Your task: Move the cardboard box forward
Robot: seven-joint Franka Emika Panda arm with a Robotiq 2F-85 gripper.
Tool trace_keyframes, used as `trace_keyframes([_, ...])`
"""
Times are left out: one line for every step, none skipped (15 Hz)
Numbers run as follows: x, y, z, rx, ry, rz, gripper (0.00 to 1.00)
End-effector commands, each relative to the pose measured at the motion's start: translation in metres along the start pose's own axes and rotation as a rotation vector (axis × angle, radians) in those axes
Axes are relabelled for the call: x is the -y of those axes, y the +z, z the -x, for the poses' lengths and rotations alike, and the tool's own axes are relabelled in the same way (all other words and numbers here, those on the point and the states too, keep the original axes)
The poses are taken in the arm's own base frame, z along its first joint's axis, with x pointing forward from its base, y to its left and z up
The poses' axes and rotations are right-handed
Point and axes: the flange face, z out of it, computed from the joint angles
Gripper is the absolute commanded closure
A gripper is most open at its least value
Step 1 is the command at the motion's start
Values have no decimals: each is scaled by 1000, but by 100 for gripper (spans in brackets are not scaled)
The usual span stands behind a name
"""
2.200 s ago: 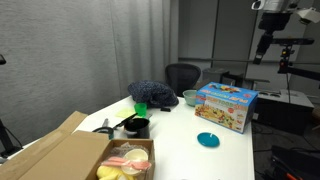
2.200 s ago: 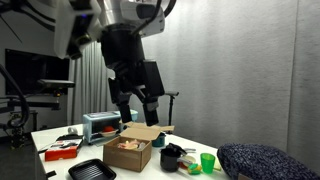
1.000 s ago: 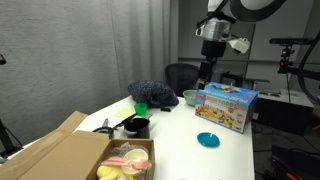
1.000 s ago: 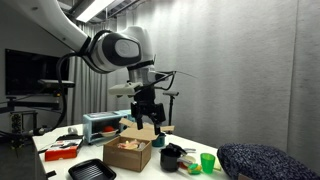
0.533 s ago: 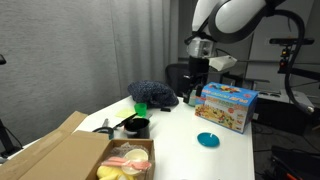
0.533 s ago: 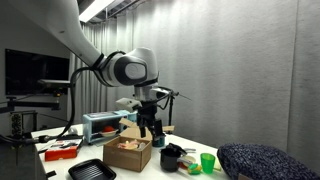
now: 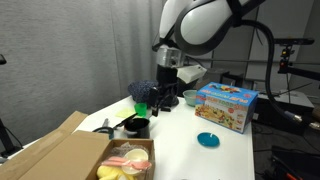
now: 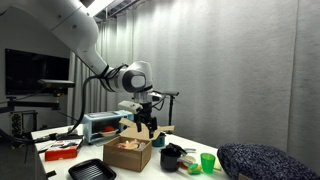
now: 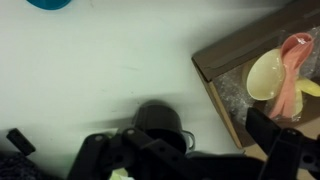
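Observation:
I should swing over and turn to grip the box's side (image 9: 246, 41) before I move the box, because my gripper is hanging over the black pot (image 9: 160, 116), away from the cardboard box.
The open cardboard box (image 7: 75, 158) lies at the near left end of the white table, with yellow and pink items inside. It also shows in an exterior view (image 8: 128, 153) and at the right of the wrist view (image 9: 232, 62). My gripper (image 7: 160, 101) hangs open and empty above the table's middle, over the black pot (image 7: 135, 126) and apart from the box. In an exterior view my gripper (image 8: 148, 125) is just above the box's far side. In the wrist view my gripper (image 9: 190, 160) has its fingers spread wide, with the black pot (image 9: 160, 120) between them.
A green cup (image 7: 141, 108), a dark blue cloth (image 7: 152, 93), a green bowl (image 7: 190, 97), a colourful toy box (image 7: 226, 106) and a teal plate (image 7: 207, 140) share the table. A toaster (image 8: 100, 125), a red product box (image 8: 62, 150) and a black tray (image 8: 85, 170) stand near the box.
My arm has come down from high at the far end and swung across the table toward the cardboard box. The gripper stays open. The box has not moved.

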Motion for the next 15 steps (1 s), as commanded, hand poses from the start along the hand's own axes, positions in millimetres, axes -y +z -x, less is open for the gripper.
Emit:
trace_keyframes([35, 14, -13, 53, -42, -44, 0])
trace_keyframes([22, 11, -4, 23, -25, -18, 0])
trace_keyframes([30, 15, -5, 33, -37, -21, 0])
trace_keyframes([34, 18, -6, 36, -43, -23, 0])
trace_keyframes([36, 19, -7, 38, -45, -23, 0])
trace_keyframes([35, 19, -8, 38, -44, -23, 0])
trace_keyframes([35, 18, -8, 38, -43, -23, 0])
trace_keyframes([35, 18, -9, 38, -43, -23, 0])
trace_keyframes([35, 18, -9, 38, -43, -23, 0])
trace_keyframes([26, 16, -4, 9, 35, -10, 0])
trace_keyframes([19, 18, -4, -6, 118, -17, 0])
trace_keyframes([13, 23, -4, -12, 172, -22, 0])
trace_keyframes([9, 27, -4, -24, 225, -30, 0])
trace_keyframes([4, 34, -6, -30, 281, -40, 0])
trace_keyframes([1, 40, -7, -36, 332, -53, 0])
